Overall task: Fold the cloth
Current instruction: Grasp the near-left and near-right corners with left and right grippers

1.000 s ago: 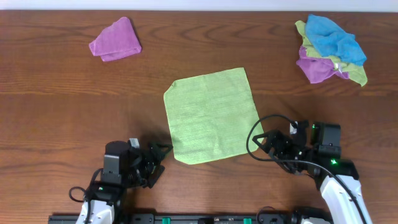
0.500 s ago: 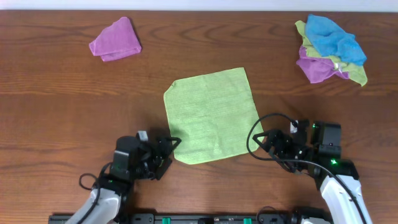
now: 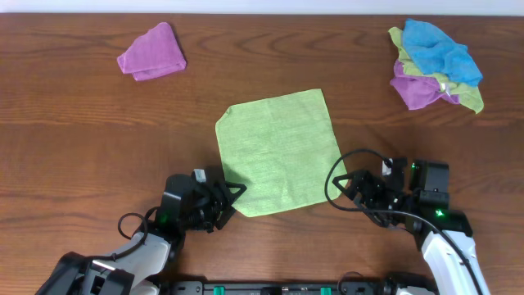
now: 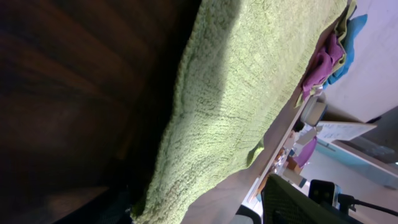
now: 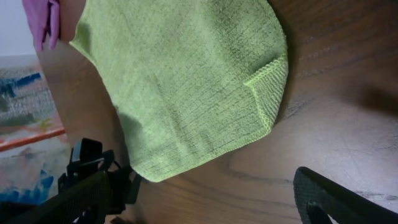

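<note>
I can see the cloth's other near corner [image 3: 341,194] outside my right gripper's open fingers, so my left gripper should wait while my right gripper pinches that corner [image 5: 268,121] before the fold.
A light green cloth [image 3: 278,156] lies flat and unfolded at the middle of the wooden table. My left gripper [image 3: 232,195] is open at the cloth's near left corner. In the left wrist view the cloth [image 4: 236,93] runs through the middle, and its corner lies between the spread fingers [image 4: 205,214]. My right gripper [image 3: 352,190] is open and empty, raised over the table just right of the near right corner. In the right wrist view the cloth [image 5: 180,81] lies ahead of the open fingers [image 5: 205,205], apart from them.
A folded purple cloth [image 3: 152,52] lies at the back left. A pile of blue, green and purple cloths [image 3: 434,64] sits at the back right and also shows in the left wrist view [image 4: 329,56]. The table's front edge is just behind both arms.
My left arm has moved right and forward until its open fingers reach the cloth's near left corner. The right arm and the cloth have not moved.
</note>
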{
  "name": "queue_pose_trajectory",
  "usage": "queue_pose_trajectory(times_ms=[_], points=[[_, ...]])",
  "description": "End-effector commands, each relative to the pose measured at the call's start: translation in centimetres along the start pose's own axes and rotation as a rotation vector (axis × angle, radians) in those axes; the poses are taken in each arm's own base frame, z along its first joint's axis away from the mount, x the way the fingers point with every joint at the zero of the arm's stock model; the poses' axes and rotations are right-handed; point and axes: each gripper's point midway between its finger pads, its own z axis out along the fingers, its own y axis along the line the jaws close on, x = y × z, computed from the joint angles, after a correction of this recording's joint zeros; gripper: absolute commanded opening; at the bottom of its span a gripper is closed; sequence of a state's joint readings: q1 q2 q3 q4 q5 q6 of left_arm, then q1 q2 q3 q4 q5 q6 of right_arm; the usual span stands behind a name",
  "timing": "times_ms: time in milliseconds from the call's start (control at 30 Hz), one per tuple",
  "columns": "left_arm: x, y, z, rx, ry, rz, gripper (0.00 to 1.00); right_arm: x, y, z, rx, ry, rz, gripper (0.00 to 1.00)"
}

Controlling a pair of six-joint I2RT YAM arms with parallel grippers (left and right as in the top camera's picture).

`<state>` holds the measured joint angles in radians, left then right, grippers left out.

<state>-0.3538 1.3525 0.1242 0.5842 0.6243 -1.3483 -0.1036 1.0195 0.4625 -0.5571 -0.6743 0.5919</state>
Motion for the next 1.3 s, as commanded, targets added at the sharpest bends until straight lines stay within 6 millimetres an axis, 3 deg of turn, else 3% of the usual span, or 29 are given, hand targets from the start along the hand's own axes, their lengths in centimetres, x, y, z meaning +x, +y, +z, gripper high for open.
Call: queue_pose_trajectory(times_ms=[0,67,233,267,367,433,567,833,967,1267], points=[[0.0,4.1,-0.1,-0.121,-0.026,-0.029,0.69,-0.2,0.0,-0.2,0.000,-0.012,0.006,0.94],[0.1,4.2,0.0,-0.127,-0.029,-0.015,0.70,-0.2,0.0,-0.2,0.001,-0.013,0.006,0.94],[0.7,4.7,0.4,-0.156,-0.030,0.020,0.59,-0.2,0.0,-0.2,0.001,-0.013,0.006,0.94],[0.8,4.8,0.4,-0.162,-0.029,0.025,0.52,-0.3,0.0,-0.2,0.002,-0.014,0.006,0.94],[0.8,5.1,0.5,-0.172,-0.027,0.021,0.18,-0.4,-0.6,-0.2,0.031,-0.026,0.011,0.94],[0.8,5.1,0.5,-0.172,-0.025,0.026,0.06,-0.6,-1.2,-0.2,0.061,-0.039,0.016,0.94],[0.6,4.8,0.4,-0.159,-0.030,0.040,0.06,-1.0,-2.7,0.2,0.132,-0.051,0.035,0.94],[0.1,1.1,0.4,-0.019,0.014,0.114,0.06,-1.8,-4.8,2.3,0.190,-0.011,0.076,0.88],[0.1,0.1,0.4,0.010,0.033,0.131,0.06,-2.2,-5.1,3.9,0.160,0.023,0.104,0.82],[-0.4,-1.1,0.4,0.037,0.031,0.137,0.06,-2.4,-5.8,6.5,0.128,0.069,0.185,0.77]])
